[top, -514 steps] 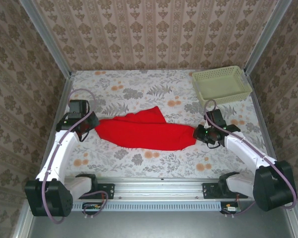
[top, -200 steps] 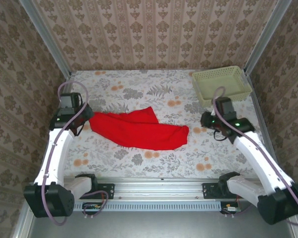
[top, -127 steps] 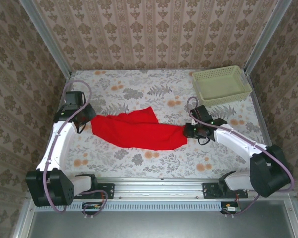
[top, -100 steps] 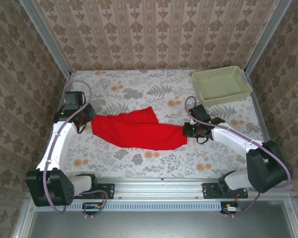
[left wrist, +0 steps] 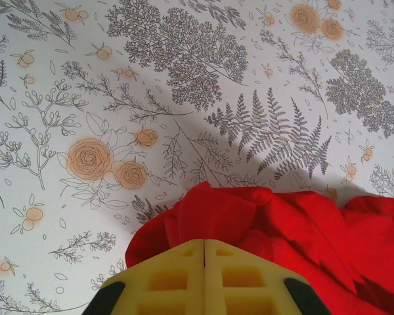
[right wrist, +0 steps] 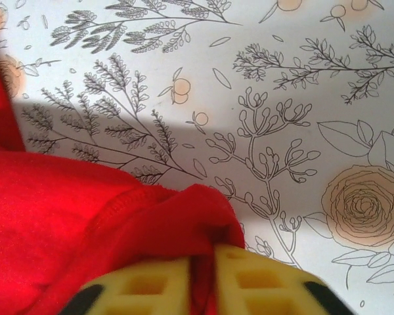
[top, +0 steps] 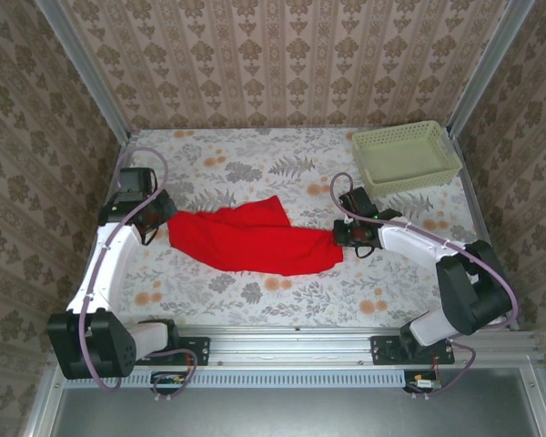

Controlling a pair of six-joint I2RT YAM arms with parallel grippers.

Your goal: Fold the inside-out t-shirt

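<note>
Next, I lift the t-shirt's ends (top: 329, 244) with my left gripper and right gripper, stretch the t-shirt out and lay it flat before I fold it, because it is bunched up in a long strip (top: 255, 246).
The inside-out t-shirt (top: 255, 238) is plain bright red cloth, bunched into a long strip across the middle of the flowered table. My left gripper (top: 161, 223) sits at the strip's left end. In the left wrist view its yellow fingers (left wrist: 177, 275) are pressed together, and the red cloth (left wrist: 295, 223) rises in a peak right at their tips. My right gripper (top: 343, 238) is at the strip's right end. In the right wrist view the gripper (right wrist: 203, 264) is shut on a hemmed fold of the shirt (right wrist: 72, 210), with red cloth showing between the pads.
A pale green basket (top: 405, 128) stands at the back right corner, beyond the right arm. Patterned walls enclose the table on three sides. The flowered tabletop (top: 255, 164) lies bare behind the shirt and in front of it, towards the arm bases.
The right gripper came down from beside the basket to the shirt's right end and shut on it. The left gripper and the shirt's left end have barely shifted.
</note>
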